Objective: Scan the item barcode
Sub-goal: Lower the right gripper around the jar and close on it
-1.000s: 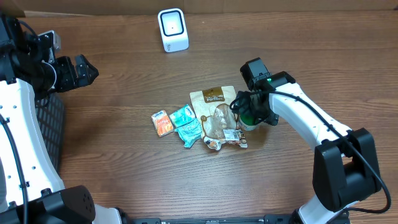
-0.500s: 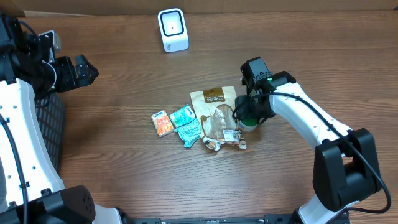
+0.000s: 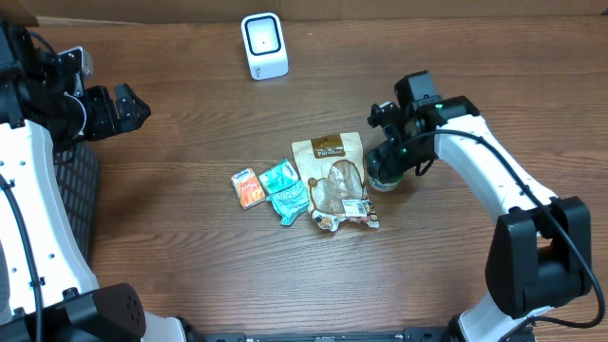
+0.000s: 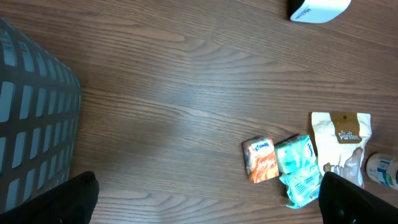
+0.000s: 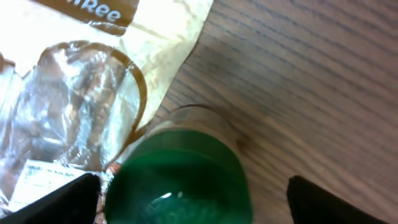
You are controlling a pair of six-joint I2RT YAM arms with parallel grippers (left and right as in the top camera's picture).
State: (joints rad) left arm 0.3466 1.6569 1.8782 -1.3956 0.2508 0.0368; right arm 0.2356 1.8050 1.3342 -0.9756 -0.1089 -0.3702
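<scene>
I should gently move the container (image 3: 384, 183) clear, open up and turn square before I grip it, because my right gripper is hanging at a slant over the green lid (image 5: 179, 177) next to the pouch.
A small container with a green lid (image 5: 180, 180) stands on the table just right of a tan snack pouch (image 3: 328, 169). My right gripper (image 5: 202, 202) hangs open directly over it, one finger on each side of the lid and a clear gap on the right. From overhead the right gripper (image 3: 391, 160) covers most of the container (image 3: 383, 182). The white barcode scanner (image 3: 264, 45) stands at the back of the table. My left gripper (image 3: 123, 106) is open at the far left, high above the table with nothing in it.
An orange packet (image 3: 248, 187) and teal packets (image 3: 285, 190) lie left of the pouch. A dark mesh basket (image 4: 31, 118) sits at the table's left edge. The left wrist view also shows the scanner (image 4: 317, 9) and the pouch (image 4: 339, 140).
My right gripper stayed wide open at the green-lidded container, and its wrist swung up and to the right. The left arm has not moved.
</scene>
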